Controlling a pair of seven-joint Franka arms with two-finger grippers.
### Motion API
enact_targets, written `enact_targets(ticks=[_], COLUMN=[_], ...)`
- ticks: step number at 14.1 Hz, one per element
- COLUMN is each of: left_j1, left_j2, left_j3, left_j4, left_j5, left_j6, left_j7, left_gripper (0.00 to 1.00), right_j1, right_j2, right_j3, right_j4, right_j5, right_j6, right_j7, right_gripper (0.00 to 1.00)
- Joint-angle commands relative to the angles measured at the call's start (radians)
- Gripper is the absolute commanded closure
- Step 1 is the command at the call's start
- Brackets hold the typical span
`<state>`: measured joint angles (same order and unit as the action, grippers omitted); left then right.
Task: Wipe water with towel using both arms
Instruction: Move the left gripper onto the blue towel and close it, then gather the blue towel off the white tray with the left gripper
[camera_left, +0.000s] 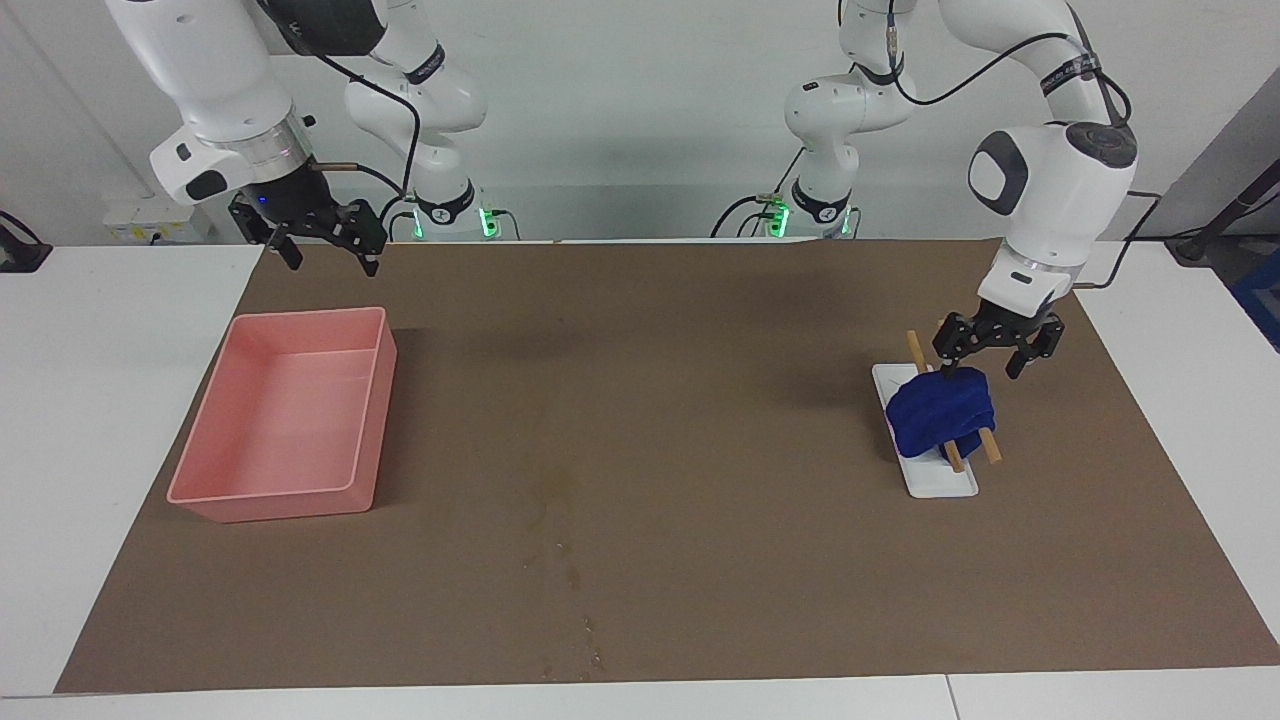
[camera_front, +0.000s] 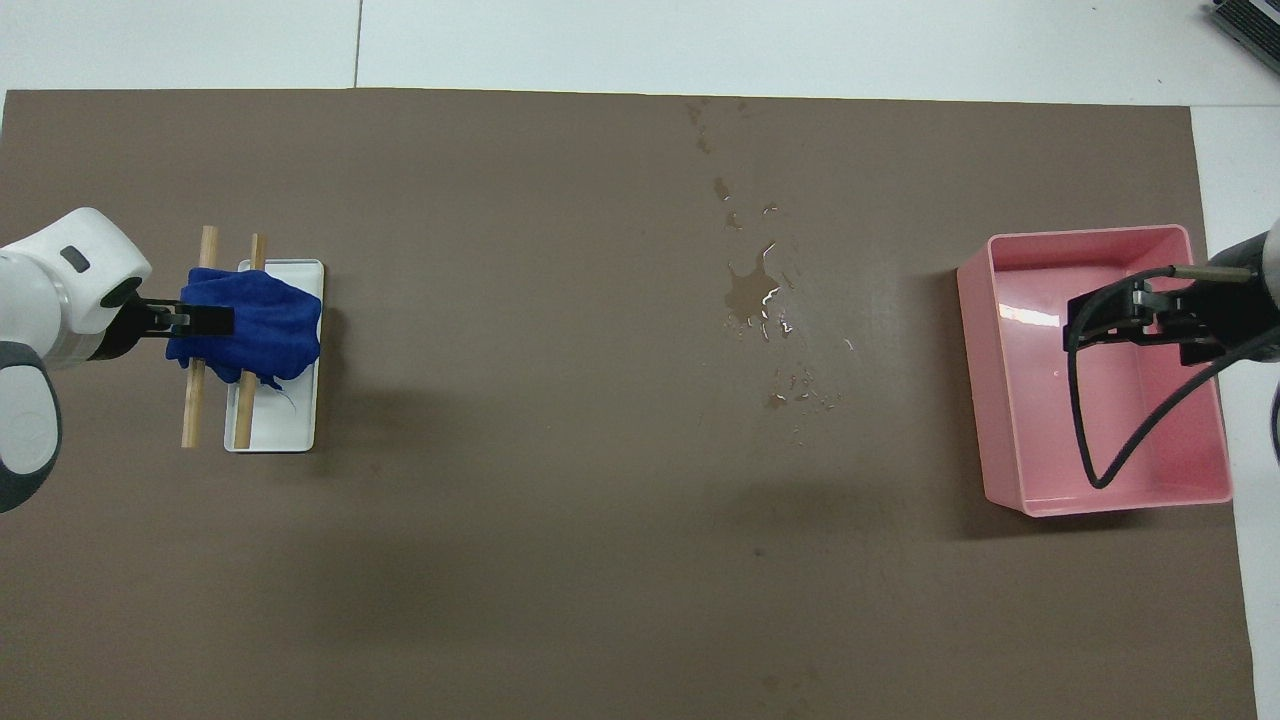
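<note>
The deep-blue towel (camera_front: 274, 324) hangs loosely over the wooden sticks (camera_front: 246, 410), so when I lift the towel it will come off in a bunch and the sticks will stay in place.
The deep-blue towel (camera_left: 940, 415) lies bundled over two wooden sticks (camera_left: 990, 445) on a small white tray (camera_left: 940, 482), toward the left arm's end of the table. My left gripper (camera_left: 983, 370) is open right over the towel, its fingertips above the top of the cloth. In the overhead view the left gripper (camera_front: 215, 320) covers only the left part of the towel (camera_front: 265, 330). The water (camera_left: 555, 495) is a damp blotch with small drops at mid table, also in the overhead view (camera_front: 748, 290). My right gripper (camera_left: 325, 252) is open and empty, held high over the pink tray (camera_front: 1005, 380), and waits.
The pink tray (camera_left: 280, 490) stands toward the right arm's end of the table. A brown mat (camera_left: 700, 350) covers the table. Small drops and specks (camera_front: 800, 395) trail from the blotch toward the edge farthest from the robots. The sticks (camera_front: 190, 400) jut out past the white tray (camera_front: 275, 432).
</note>
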<state>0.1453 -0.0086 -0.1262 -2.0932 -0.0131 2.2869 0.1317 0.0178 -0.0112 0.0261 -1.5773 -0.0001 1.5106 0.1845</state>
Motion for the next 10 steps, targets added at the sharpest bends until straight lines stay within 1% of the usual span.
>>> enact_targets(ticks=[1,2,4,6,7,8,10], left_j1=[0.01,0.016,0.025,0.03,0.031,0.031,0.033], left_j2=[-0.011,0.007,0.019,0.021,0.024,0.033,0.041], left_j3=[-0.004,-0.004,-0.004,-0.006,-0.006,-0.006,-0.006], left_j4=[-0.024,-0.024,-0.024,-0.039,-0.039,-0.039,-0.037], left_j5=[0.004,0.004,0.002,-0.002,-0.002,-0.007,-0.045], left_j6=[0.035,0.048,0.085,0.094,0.101,0.106,0.115], left_j7=[0.012,0.02,0.023,-0.035,-0.04,-0.044,-0.059], left_gripper=[0.02,0.05,0.08,0.09,0.11,0.12,0.16], right_j1=[-0.009,-0.009,-0.009,-0.009,-0.009,-0.009,-0.009], right_j2=[0.0,0.0,0.0,0.0,0.0,0.0,0.0], right_j3=[0.0,0.0,0.0,0.0,0.0,0.0,0.0], right_j4=[0.002,0.002,0.002,0.002,0.002,0.002,0.002], right_j5=[0.023,0.023,0.023,0.023,0.023,0.023,0.023], right_j6=[-0.007,-0.007,-0.007,-0.007,-0.007,-0.007,-0.007], right_j7=[-0.027,-0.027,-0.027,-0.027,-0.027,-0.027,-0.027], right_gripper=[0.0,0.0,0.0,0.0,0.0,0.0,0.0])
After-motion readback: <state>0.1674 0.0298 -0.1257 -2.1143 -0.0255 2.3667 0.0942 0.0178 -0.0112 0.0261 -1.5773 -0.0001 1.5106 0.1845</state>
